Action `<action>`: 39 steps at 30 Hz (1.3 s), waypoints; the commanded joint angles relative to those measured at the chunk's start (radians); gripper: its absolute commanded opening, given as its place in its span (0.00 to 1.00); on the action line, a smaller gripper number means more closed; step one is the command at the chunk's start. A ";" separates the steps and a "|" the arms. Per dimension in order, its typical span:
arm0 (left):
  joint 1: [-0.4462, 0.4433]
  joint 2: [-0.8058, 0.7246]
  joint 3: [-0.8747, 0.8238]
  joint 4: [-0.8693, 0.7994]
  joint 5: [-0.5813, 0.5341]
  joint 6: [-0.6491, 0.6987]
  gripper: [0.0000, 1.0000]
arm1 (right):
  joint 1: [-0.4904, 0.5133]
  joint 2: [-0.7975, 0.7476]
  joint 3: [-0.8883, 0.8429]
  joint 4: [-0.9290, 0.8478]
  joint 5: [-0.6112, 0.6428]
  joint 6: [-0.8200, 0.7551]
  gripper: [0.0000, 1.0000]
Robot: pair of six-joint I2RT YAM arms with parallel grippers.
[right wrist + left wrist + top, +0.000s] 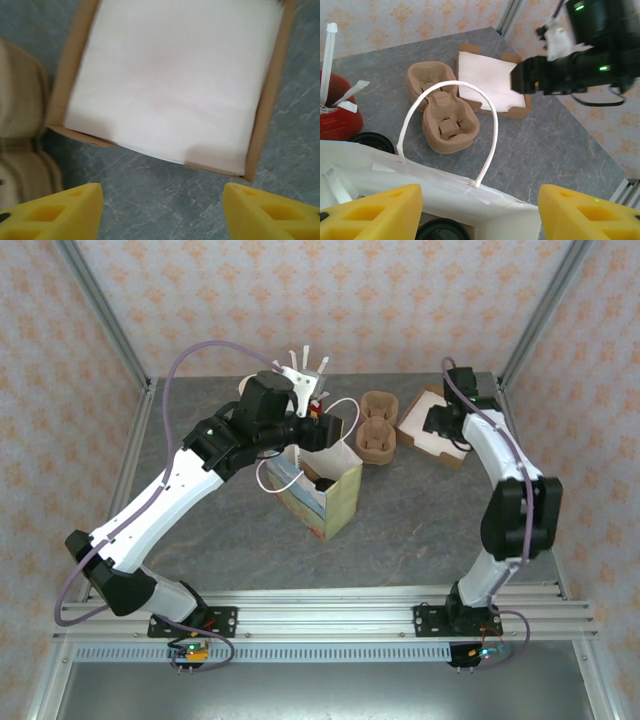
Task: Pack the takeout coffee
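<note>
I should keep moving my right gripper's open fingers down, as the top napkin point(416, 420) lies flat and uncovered before them, until they press its white surface point(428, 442) and pinch a fold.
A white paper bag point(330, 498) with string handles stands open mid-table. Inside it a round black lid point(325, 483) shows, the takeout coffee; its cup body is hidden by the bag walls. In the left wrist view the same lid point(439, 231) sits just below the bag's white rim point(445, 182). My left gripper point(322, 435) hovers over the bag's mouth, open, its yellow fingers point(370, 212) spread wide with nothing held. My right gripper point(437, 423) is open above the table just before a napkin box.
The cardboard box of white napkins point(170, 75) lies at the back right. A brown pulp cup carrier point(378, 427) sits between box and bag. A red holder with wrapped straws point(335, 107) and a loose black lid point(372, 141) stand behind the bag.
</note>
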 commanded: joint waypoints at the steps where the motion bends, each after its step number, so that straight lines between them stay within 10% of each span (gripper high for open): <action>1: -0.003 -0.001 0.033 -0.027 -0.048 -0.009 0.64 | -0.007 0.089 0.109 -0.008 0.033 -0.003 0.66; 16: -0.003 -0.007 0.035 -0.058 -0.075 -0.003 0.64 | -0.024 0.443 0.384 -0.156 0.016 -0.026 0.65; 39: -0.003 -0.013 0.025 -0.078 -0.075 0.002 0.64 | -0.043 0.467 0.412 -0.165 -0.063 -0.022 0.44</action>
